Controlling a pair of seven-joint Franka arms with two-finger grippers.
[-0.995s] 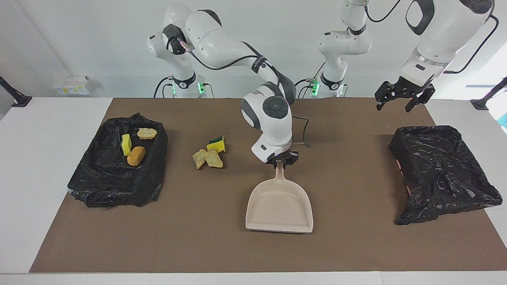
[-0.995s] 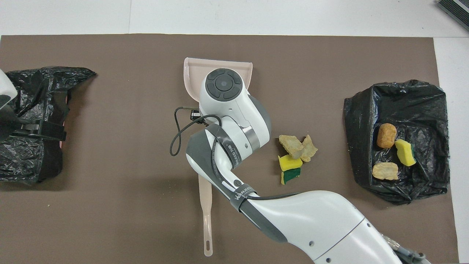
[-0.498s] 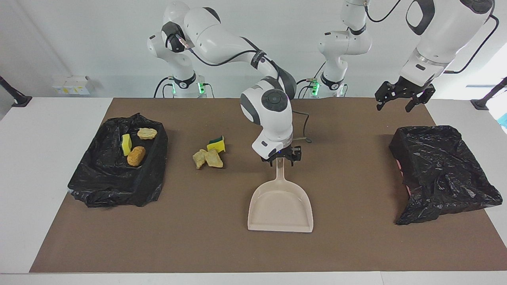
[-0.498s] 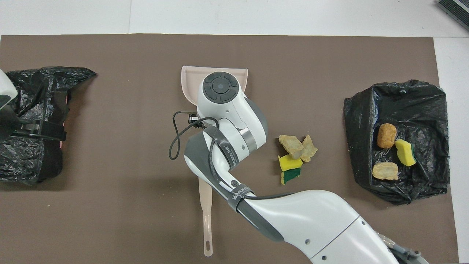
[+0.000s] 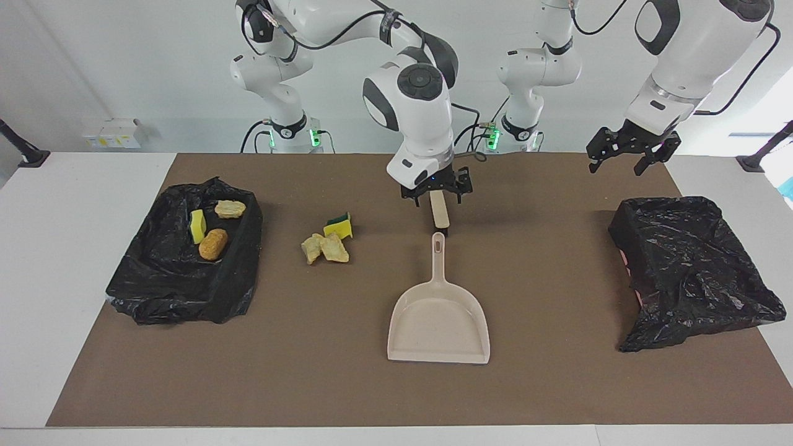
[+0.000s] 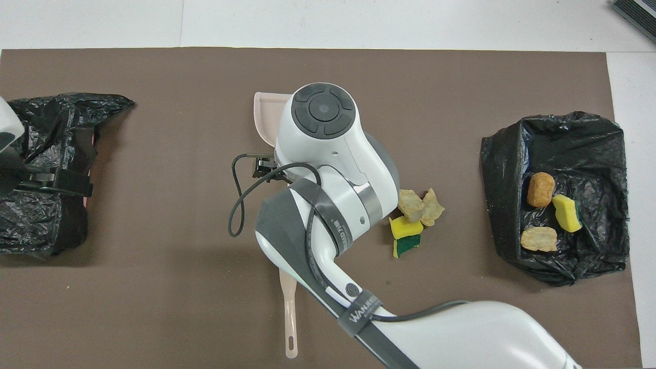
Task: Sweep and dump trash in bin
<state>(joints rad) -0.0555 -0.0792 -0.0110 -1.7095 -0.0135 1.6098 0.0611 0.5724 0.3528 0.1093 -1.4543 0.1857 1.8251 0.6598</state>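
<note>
The robot's right gripper has its open fingers above the dustpan's handle, and the brush's handle lies clear, so the robot should continue to go toward the brush handle's holed end (image 6: 290, 337) until the fingers are on both sides of it.
Loose trash lies mid-mat: a green-backed yellow sponge (image 5: 339, 227) (image 6: 405, 236) and beige foam chunks (image 5: 325, 248) (image 6: 420, 205). In the black-lined bin (image 5: 179, 291) (image 6: 499, 169) at the right arm's end lie a yellow sponge (image 5: 197, 226), an orange-brown lump (image 5: 213, 244) and a beige chunk (image 5: 230, 209). The beige dustpan (image 5: 438, 325) (image 6: 265, 114) rests flat on the mat with nothing holding it. My right gripper (image 5: 437, 191) hangs open and empty over the dustpan handle. My left gripper (image 5: 626, 156) waits open, raised at the left arm's end.
A crumpled black bag (image 5: 687, 266) (image 6: 46, 128) with a bit of pink showing lies at the left arm's end, under the left gripper in the overhead view. The right arm's wrist covers most of the dustpan from above. A cable loops from it.
My right gripper opened, let go of the dustpan handle, and rose. The dustpan settled flat on the mat. The left arm stayed still.
</note>
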